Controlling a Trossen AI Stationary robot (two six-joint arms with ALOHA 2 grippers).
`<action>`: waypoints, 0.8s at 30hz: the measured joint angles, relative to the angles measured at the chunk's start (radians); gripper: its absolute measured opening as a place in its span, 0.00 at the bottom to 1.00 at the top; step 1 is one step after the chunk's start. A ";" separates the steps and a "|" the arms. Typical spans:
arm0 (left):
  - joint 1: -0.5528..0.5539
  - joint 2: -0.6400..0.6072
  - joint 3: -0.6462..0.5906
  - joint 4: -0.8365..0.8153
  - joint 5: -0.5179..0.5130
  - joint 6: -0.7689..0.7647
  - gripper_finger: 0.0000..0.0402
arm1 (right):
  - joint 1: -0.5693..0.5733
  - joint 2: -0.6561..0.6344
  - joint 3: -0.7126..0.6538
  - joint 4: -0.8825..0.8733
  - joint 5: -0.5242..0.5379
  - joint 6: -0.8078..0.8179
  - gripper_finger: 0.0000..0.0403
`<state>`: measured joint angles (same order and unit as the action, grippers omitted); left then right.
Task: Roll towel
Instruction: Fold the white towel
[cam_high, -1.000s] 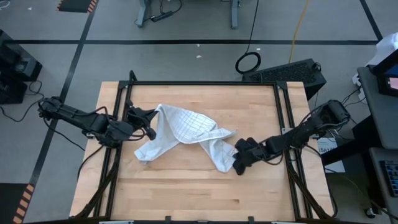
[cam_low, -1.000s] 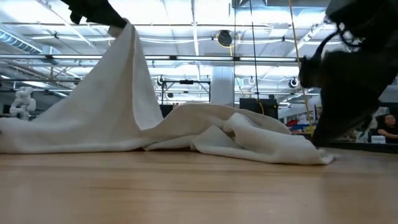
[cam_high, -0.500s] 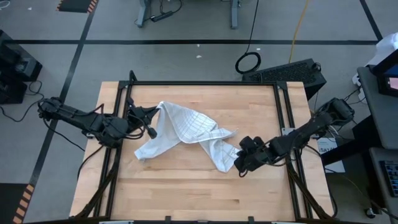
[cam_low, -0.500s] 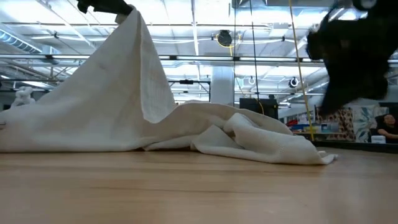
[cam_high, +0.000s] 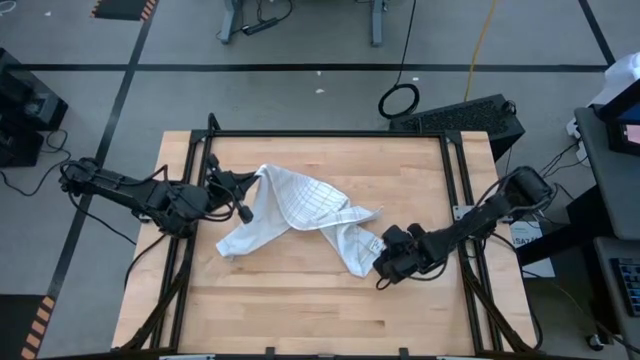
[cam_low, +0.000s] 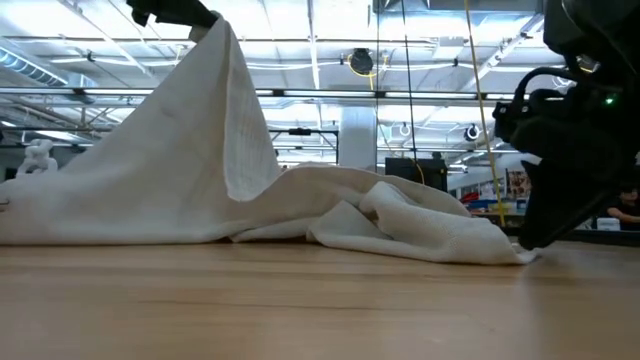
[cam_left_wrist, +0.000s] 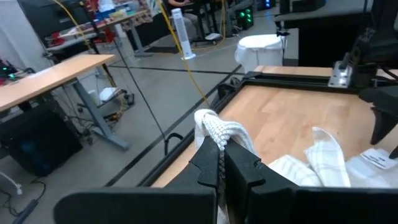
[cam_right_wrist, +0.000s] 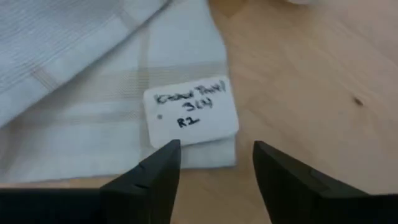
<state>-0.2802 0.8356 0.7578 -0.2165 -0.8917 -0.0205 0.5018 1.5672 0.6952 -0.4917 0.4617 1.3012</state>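
Loose folds (cam_high: 345, 220) overlap behind the towel's labelled corner. I expect the white checked towel (cam_high: 306, 205) to trail limply and spread flatter as I lift and carry that corner.
The white checked towel (cam_high: 300, 215) lies crumpled mid-table, most of it resting on the wood. Its far-left corner is raised, and the cloth slopes down from it like a tent (cam_low: 200, 170). My left gripper (cam_high: 248, 187) is shut on that raised corner. My right gripper (cam_high: 382, 268) is at the towel's near-right corner, pointing steeply down. In the right wrist view it (cam_right_wrist: 216, 163) stands open, its fingers on either side of the corner (cam_right_wrist: 205, 152), which bears a white handwritten label (cam_right_wrist: 191, 112). I cannot tell whether they touch the cloth. My left gripper pinches the towel's bunched far-left corner (cam_left_wrist: 214, 127) between its two fingers, and a knot of cloth sticks out past the tips. The fingers come nearly level from the table's left. The corner is held above the table, and the rest drapes down onto the wood.
A black metal frame (cam_high: 330, 133) runs along the far and side edges of the wooden table (cam_high: 300, 310). Bare wood lies in front of the towel, toward the near edge. A black case (cam_high: 460, 115) sits on the floor beyond the far right corner.
My right gripper has risen off the towel's near-right corner, then come down again beside it, tipped more steeply down. The corner has stayed on the table. The raised fold under my left gripper has swung a little and hangs wider.
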 joint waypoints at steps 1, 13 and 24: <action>0.000 0.000 0.000 -0.002 0.001 -0.001 0.02 | 0.000 0.006 0.000 0.009 0.004 -0.014 0.49; -0.001 0.000 0.000 -0.015 0.002 -0.025 0.02 | 0.027 0.068 0.002 0.169 -0.010 -0.125 0.03; 0.000 0.000 0.000 0.004 -0.052 0.009 0.02 | 0.135 -0.250 -0.002 0.244 0.111 -0.288 0.01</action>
<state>-0.2802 0.8356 0.7578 -0.2128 -0.9441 -0.0115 0.6371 1.3176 0.6935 -0.2482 0.5728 1.0130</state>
